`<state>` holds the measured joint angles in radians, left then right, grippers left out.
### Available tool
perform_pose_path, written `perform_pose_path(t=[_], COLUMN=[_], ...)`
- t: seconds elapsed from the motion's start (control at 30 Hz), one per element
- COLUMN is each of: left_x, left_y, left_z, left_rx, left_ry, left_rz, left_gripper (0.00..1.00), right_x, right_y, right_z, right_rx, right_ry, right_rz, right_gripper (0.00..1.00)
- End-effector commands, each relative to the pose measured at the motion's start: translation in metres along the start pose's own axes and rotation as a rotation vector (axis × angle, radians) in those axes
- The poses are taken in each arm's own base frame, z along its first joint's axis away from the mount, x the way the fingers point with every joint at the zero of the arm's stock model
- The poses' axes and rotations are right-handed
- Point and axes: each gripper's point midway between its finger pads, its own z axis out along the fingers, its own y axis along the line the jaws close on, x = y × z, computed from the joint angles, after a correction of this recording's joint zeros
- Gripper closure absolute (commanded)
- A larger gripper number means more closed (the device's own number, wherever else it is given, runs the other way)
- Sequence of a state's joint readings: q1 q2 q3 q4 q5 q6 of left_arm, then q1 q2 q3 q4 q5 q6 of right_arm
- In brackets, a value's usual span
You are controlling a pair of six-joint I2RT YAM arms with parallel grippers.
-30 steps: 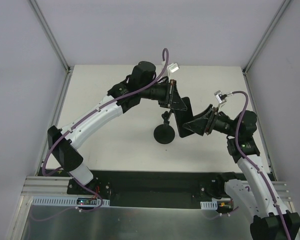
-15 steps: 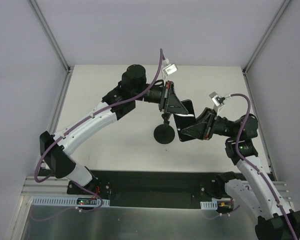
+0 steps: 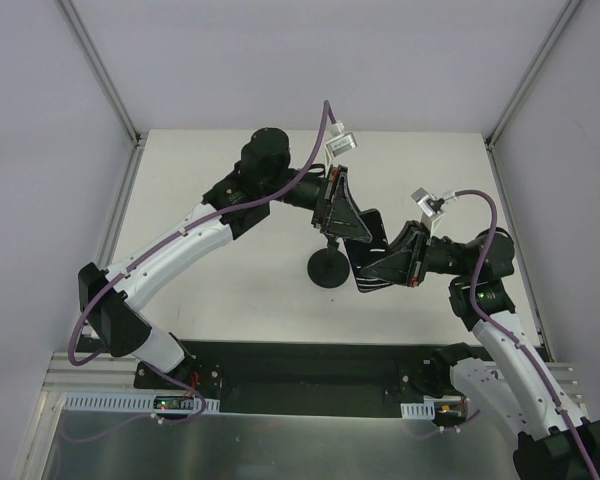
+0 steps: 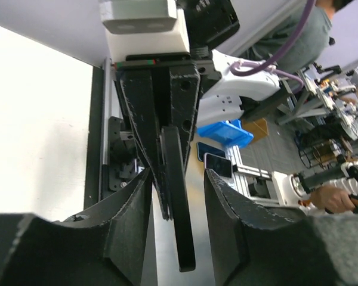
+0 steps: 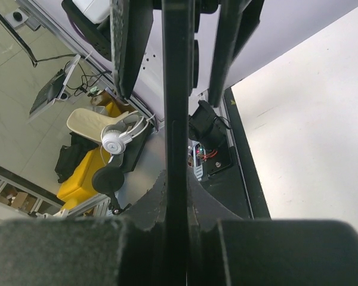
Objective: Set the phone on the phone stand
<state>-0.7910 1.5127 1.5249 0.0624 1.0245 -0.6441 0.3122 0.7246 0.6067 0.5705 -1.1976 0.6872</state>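
My right gripper is covering the phone's lower end [image 3: 371, 284], so next my left gripper grabs the phone's upper end first. My right gripper should then let go so it can steady the phone stand [image 3: 330, 262].
The phone [image 3: 373, 232], a thin black slab, hangs in the air between my two grippers, just right of the phone stand [image 3: 328, 269] with its round base and thin stem. My right gripper [image 3: 368, 276] is shut on the phone's lower end; the right wrist view shows the phone [image 5: 178, 107] edge-on, pinched in the right gripper [image 5: 178, 179]. My left gripper [image 3: 354, 226] straddles the upper end. In the left wrist view the phone [image 4: 178, 202] stands between the jaws of the left gripper [image 4: 178, 176], which is open with a gap on each side.
The white table [image 3: 210, 170] is bounded by metal frame rails [image 3: 115, 215] on both sides and a black base strip [image 3: 300, 360] at the near edge. The left arm's purple cable [image 3: 315, 165] loops above its wrist.
The right gripper has shut on the phone's lower end. The left gripper, shut on the phone before, has opened off it. Both wrists shifted slightly toward the stand.
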Motion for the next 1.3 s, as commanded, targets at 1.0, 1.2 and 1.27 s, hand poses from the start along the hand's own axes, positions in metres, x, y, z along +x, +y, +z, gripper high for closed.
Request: perform_pose_path(t=[1.0,1.2,1.27], left_x=[-0.027,-0.027,-0.024], left_y=[0.042,0.032,0.033], left_z=[-0.103,-0.119,-0.12], left_rx=[-0.789,-0.804,-0.811], left_ry=[-0.313,-0.339,-0.328], left_rz=[0.016,0.006,-0.009], left_gripper=[1.0,1.0,1.0], right_x=[-0.028,-0.035,-0.044], right_y=[-0.139,-0.167,-0.17], right_z=[-0.085,-0.053,-0.04], right_rx=[0.966,0.802,0.723], right_ry=[-0.066,-0.032,-0.047], right_rz=[-0.226,-0.285,-0.361], right_gripper=[0.02,0.31,0.4])
